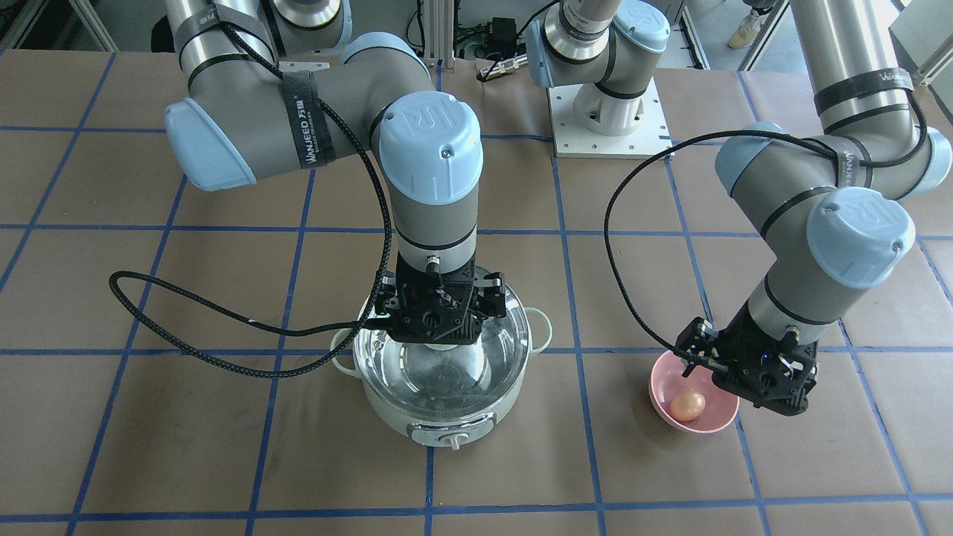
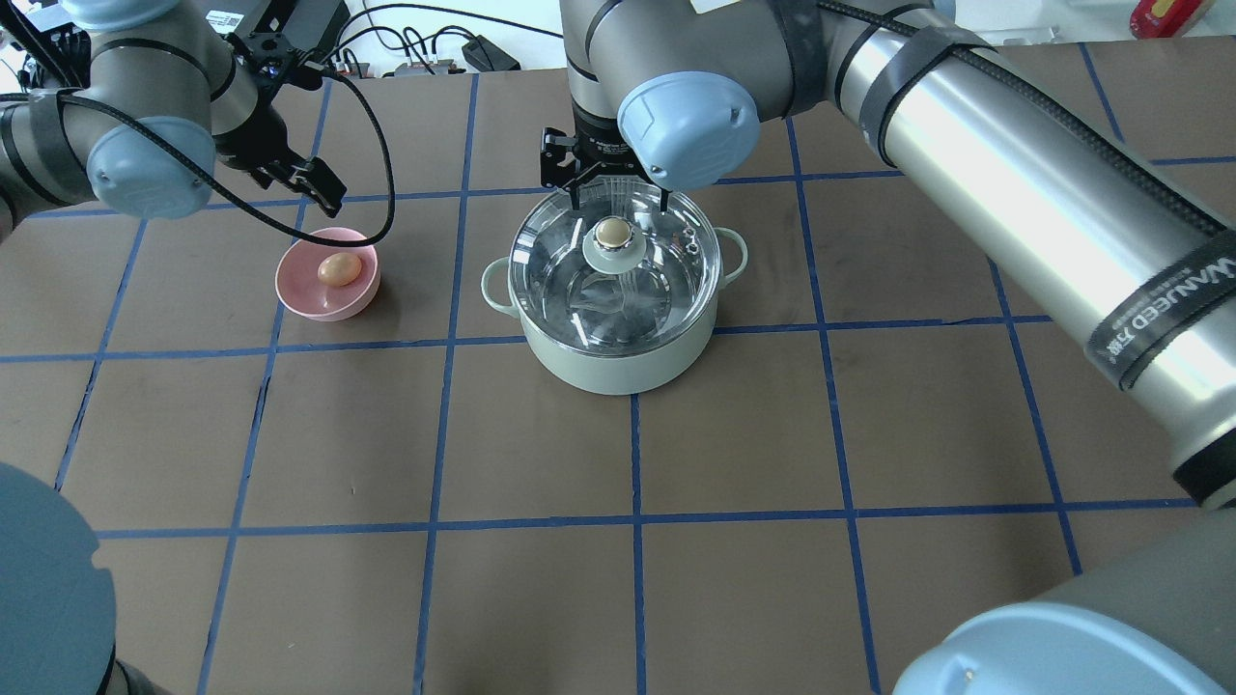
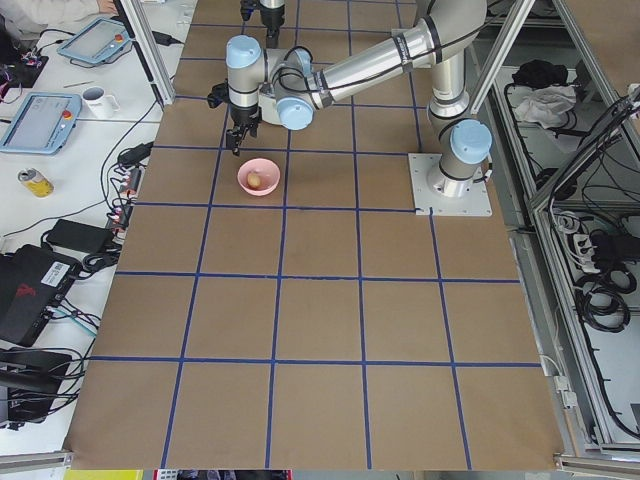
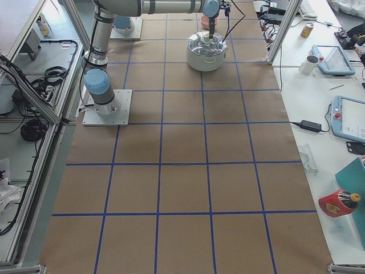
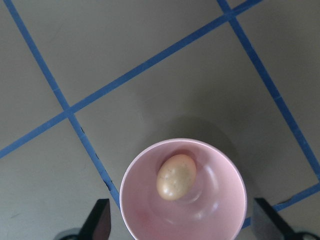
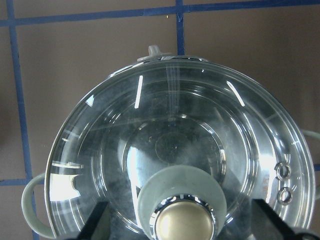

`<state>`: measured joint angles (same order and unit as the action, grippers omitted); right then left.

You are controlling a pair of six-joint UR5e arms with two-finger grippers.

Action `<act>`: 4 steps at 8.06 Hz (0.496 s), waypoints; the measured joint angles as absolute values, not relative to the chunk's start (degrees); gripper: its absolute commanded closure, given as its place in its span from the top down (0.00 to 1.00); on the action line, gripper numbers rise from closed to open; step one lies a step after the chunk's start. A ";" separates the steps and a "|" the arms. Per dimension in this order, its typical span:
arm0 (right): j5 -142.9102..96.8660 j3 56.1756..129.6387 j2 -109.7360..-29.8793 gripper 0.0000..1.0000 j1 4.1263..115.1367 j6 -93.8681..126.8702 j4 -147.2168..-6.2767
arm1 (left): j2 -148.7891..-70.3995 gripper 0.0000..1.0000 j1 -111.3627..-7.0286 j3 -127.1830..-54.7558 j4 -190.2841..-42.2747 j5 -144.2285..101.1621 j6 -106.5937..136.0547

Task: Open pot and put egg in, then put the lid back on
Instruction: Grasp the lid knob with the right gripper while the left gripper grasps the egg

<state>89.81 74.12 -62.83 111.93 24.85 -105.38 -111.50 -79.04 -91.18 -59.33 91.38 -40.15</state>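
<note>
I expect the mint-green pot [image 1: 399, 415] to be empty when I lift the glass lid, because only shiny steel rings [image 6: 172, 142] can be seen through it.
The mint-green pot [image 2: 618, 362] stands mid-table with the glass lid [image 2: 570, 285] on it. My right gripper [image 2: 620, 198] hangs over the lid, open. In the right wrist view its fingers [image 6: 100, 220] stand wide on either side of the beige knob [image 6: 182, 227] and do not touch it. The egg [image 2: 339, 269] lies in a pink bowl [image 2: 301, 294] on the pot's right. My left gripper [image 2: 311, 185] hovers above the bowl's far side, open and empty. In the left wrist view the egg [image 5: 176, 176] lies between its spread fingers [image 5: 100, 220].
The table is brown paper with a blue tape grid [image 2: 632, 454]. The right arm's black cable [image 1: 223, 327] loops over the table beside the pot. The pot's control knob [image 1: 450, 441] faces away from the robot. The right arm's base plate [image 1: 607, 119] sits at the table's back.
</note>
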 measured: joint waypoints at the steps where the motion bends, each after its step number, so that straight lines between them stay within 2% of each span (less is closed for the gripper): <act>1: 89.77 74.48 -62.65 1.00 112.21 24.86 -105.38 | -112.30 1.00 -78.98 -91.43 -59.31 91.41 -42.23; 3: 89.74 76.04 -62.63 1.00 112.37 24.37 -105.34 | -114.05 1.00 -78.77 -92.09 -59.32 91.77 -44.33; 4: 89.74 76.69 -62.73 0.78 112.39 24.17 -105.27 | -115.06 1.00 -78.59 -92.10 -59.27 91.96 -44.64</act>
<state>89.74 76.69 -62.73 112.39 24.17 -105.27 -115.06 -78.59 -92.10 -59.27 91.96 -44.64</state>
